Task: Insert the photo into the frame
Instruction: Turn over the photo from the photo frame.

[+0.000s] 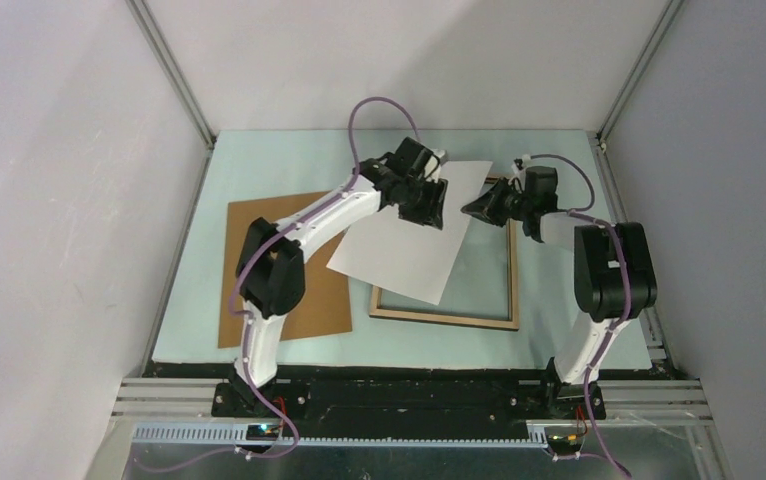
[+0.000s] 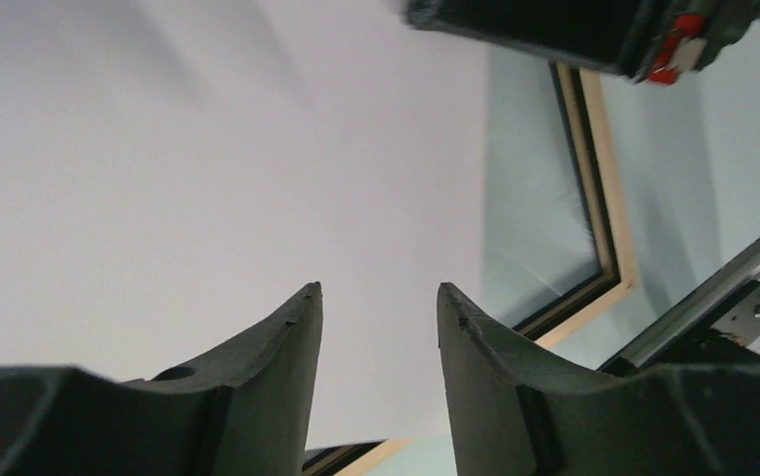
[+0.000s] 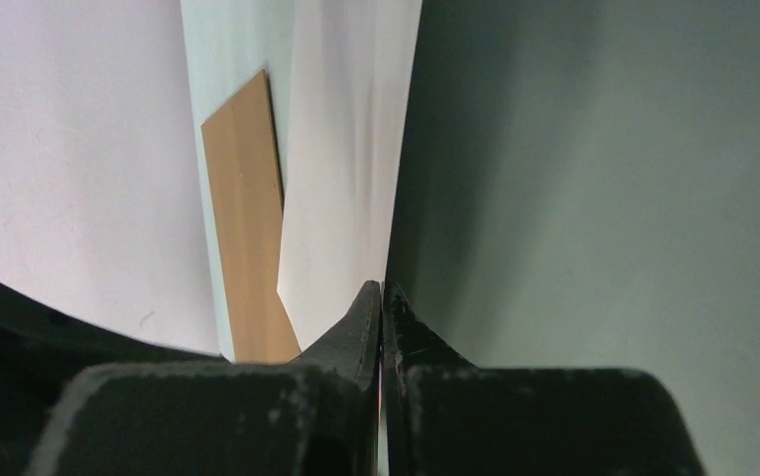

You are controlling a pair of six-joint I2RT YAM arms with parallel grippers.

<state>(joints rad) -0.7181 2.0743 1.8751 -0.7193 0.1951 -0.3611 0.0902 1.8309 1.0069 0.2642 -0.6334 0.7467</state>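
Note:
The photo's corner (image 1: pixel 333 265) sticks out past the frame toward the brown panel. My right gripper should pull the photo toward the frame's opposite rail (image 1: pixel 513 275) and straighten it.
The photo (image 1: pixel 409 240) shows its white back and slants over the left part of the frame (image 1: pixel 449 317), which lies with its light-wood side up. My left gripper (image 1: pixel 429 205) hovers over the photo's far end. In the left wrist view its jaws (image 2: pixel 379 293) stand apart with only the white sheet (image 2: pixel 257 149) beneath them, and a frame corner (image 2: pixel 609 198) shows at the right. My right gripper (image 1: pixel 474 207) is at the photo's right edge. In the right wrist view its jaws (image 3: pixel 383 288) are pressed together on the sheet's edge (image 3: pixel 346 149).
A brown hardboard panel (image 1: pixel 324 305) lies flat on the left, partly under the left arm, and also shows in the right wrist view (image 3: pixel 247 218). White walls with metal rails (image 1: pixel 174 75) enclose the pale green table (image 1: pixel 549 310).

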